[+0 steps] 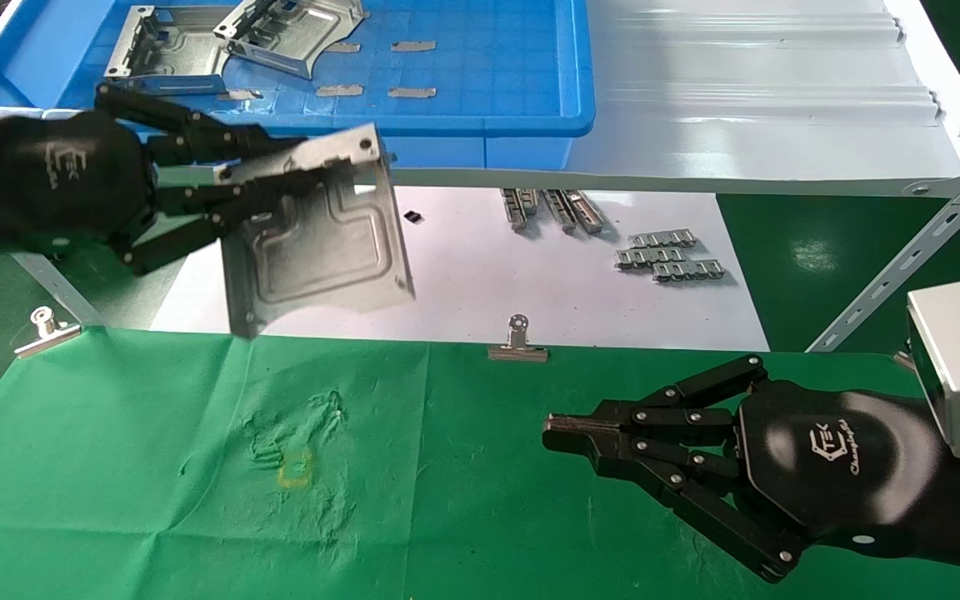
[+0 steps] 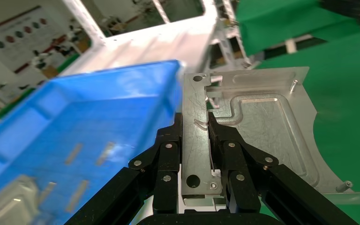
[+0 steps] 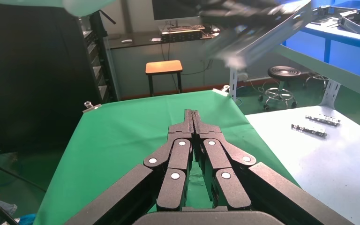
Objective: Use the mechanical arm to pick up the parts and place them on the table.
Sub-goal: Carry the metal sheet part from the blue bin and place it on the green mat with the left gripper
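The left gripper has the silver part by its edge, clear of the tray, so the robot should go on bringing the part down until it touches the green cloth.
My left gripper is shut on the upturned flange of one silver part, holding it tilted in the air over the far edge of the green-clothed table. In the left wrist view the fingers of the left gripper pinch that flange, and the part's embossed face spreads out beside them. Two more parts lie in the blue tray behind. My right gripper hovers shut and empty over the cloth at the right.
A white paper sheet beyond the cloth carries small toothed strips. Binder clips stand on the cloth's far edge. The white ribbed shelf holds the tray. A slanted perforated bar crosses at far right.
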Controlling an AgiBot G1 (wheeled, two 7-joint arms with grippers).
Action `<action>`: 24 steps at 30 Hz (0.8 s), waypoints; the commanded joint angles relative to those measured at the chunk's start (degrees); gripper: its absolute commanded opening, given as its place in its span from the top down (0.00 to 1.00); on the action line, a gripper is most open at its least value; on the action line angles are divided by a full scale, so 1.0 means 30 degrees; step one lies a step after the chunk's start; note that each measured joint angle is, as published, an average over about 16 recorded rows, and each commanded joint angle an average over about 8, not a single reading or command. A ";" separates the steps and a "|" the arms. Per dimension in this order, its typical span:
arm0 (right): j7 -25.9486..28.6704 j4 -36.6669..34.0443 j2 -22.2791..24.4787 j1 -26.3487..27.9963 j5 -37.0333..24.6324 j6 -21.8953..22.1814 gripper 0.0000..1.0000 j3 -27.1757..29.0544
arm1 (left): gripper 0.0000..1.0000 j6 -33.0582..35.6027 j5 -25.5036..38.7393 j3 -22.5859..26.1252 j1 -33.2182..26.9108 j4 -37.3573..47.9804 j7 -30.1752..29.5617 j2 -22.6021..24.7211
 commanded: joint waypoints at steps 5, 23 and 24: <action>0.0000 0.0000 0.0000 0.0000 0.0000 0.0000 1.00 0.0000 | 1.00 -0.0120 -0.1066 0.2186 0.1477 -0.2620 0.0475 -0.1677; -0.0001 0.0000 0.0000 0.0000 0.0001 0.0000 1.00 -0.0001 | 1.00 -0.0410 0.1469 0.7083 0.2186 -0.0384 0.5648 -0.1182; -0.0001 0.0000 0.0000 0.0000 0.0001 0.0000 1.00 -0.0001 | 1.00 -0.0428 0.1494 0.7235 0.2186 0.0028 0.5886 -0.1013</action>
